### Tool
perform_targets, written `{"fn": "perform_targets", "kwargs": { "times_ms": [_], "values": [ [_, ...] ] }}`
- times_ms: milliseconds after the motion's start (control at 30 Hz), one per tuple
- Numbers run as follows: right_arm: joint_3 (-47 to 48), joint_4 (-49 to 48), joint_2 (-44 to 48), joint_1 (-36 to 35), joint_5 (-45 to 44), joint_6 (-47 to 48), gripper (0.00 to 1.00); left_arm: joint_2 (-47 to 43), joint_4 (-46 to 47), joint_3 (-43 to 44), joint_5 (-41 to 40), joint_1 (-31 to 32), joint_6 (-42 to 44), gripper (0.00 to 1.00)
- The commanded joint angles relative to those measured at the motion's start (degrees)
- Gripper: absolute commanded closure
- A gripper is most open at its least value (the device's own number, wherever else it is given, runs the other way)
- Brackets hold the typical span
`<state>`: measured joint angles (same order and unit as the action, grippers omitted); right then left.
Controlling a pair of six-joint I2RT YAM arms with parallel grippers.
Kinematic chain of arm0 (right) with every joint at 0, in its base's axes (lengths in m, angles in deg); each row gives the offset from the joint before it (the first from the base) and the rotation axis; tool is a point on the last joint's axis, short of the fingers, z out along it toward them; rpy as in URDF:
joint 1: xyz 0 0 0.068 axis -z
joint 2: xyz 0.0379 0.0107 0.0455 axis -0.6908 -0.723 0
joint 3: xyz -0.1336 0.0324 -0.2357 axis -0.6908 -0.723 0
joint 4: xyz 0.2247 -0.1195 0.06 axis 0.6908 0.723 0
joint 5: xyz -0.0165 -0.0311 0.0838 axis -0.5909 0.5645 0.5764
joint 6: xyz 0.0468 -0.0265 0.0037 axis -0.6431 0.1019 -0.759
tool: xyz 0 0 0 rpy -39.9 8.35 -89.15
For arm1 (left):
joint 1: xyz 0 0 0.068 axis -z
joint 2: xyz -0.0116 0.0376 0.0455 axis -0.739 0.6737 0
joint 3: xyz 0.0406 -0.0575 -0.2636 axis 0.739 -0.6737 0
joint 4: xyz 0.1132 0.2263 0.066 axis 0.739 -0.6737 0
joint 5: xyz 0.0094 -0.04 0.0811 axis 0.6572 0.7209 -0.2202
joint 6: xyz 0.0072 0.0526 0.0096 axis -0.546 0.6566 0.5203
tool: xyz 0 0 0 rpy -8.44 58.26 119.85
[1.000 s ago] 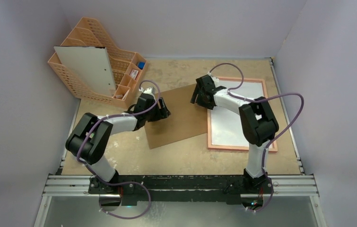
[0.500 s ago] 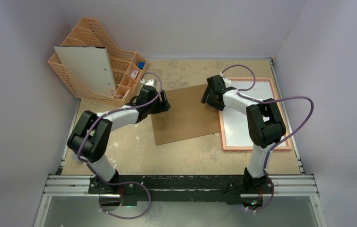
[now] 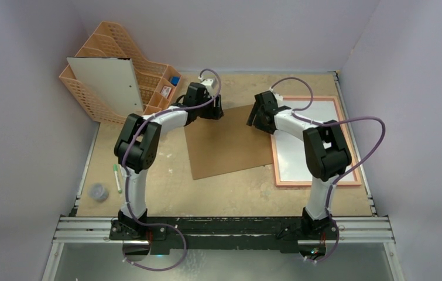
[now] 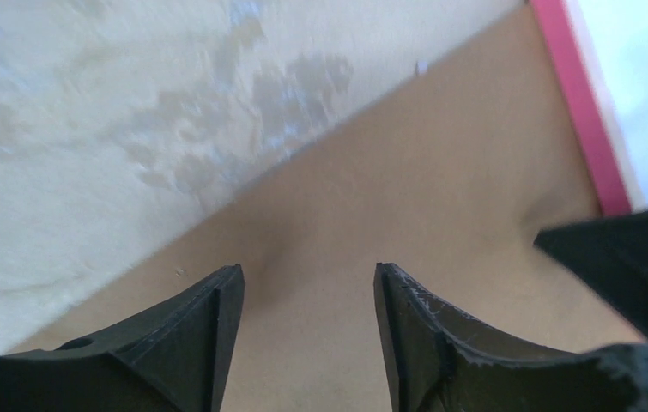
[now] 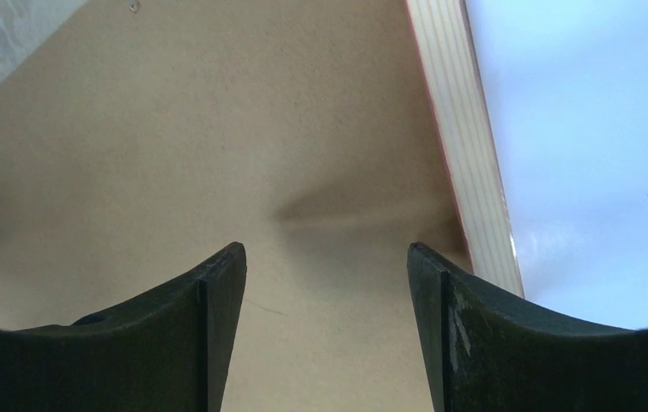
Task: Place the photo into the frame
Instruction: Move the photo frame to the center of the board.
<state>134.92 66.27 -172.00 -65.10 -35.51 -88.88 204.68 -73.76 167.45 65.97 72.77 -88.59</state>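
The brown backing board is lying crooked against the frame's edge (image 3: 274, 153), so the robot's right gripper should move to the board's near edge (image 3: 252, 168) and push the board clear.
The frame (image 3: 276, 158) lies flat at the right, with a pink-red border (image 4: 582, 112), a salmon-wood edge (image 5: 466, 172) and a pale pane inside. No print with sky or coast shows in any view. The brown backing board (image 3: 230, 146) lies in the middle, touching the frame's left side. My left gripper (image 3: 215, 112) is open and empty just above the board's far left corner (image 4: 406, 197). My right gripper (image 3: 255, 119) is open and empty just above the board's far right corner (image 5: 217, 129), beside the frame's edge.
An orange plastic organiser (image 3: 154, 96) stands at the back left with a white sheet (image 3: 110, 88) leaning in it. A green pen (image 3: 116, 177) and a small grey round object (image 3: 98, 191) lie near the left edge. Walls close in on three sides.
The frame and board slid to the right. My left arm swung from the board's left edge to its far left corner, uncovering the pen and grey object. My right gripper moved right with the frame.
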Motion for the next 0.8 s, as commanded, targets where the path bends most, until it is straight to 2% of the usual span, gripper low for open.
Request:
{"fn": "perform_targets", "kwargs": {
  "times_ms": [0,100,333,667,767],
  "values": [
    [4.27,-0.01,-2.41,0.21,-2.28,0.61,0.29,1.71,-1.21,-1.24,11.34,-0.61,0.54,0.43],
    [6.01,0.89,-3.71,0.65,-5.17,0.34,0.29,0.99,1.69,-6.61,9.83,-0.6,-1.69,0.44],
    [9.45,2.42,-6.11,3.73,-10.82,-0.2,0.29,1.91,-7.52,-8.52,-2.79,-1.13,-3.22,0.45],
    [14.85,4.71,-10.4,5.79,-14.05,-0.09,0.28,1.82,-9.64,-8.23,-6.94,-2.57,-5.73,0.45],
    [15.2,3.95,-10.75,5.85,-11.83,0.75,0.29,1.16,-9.23,-8.11,-6.33,-3.09,-5.2,0.44]
  ]
}}
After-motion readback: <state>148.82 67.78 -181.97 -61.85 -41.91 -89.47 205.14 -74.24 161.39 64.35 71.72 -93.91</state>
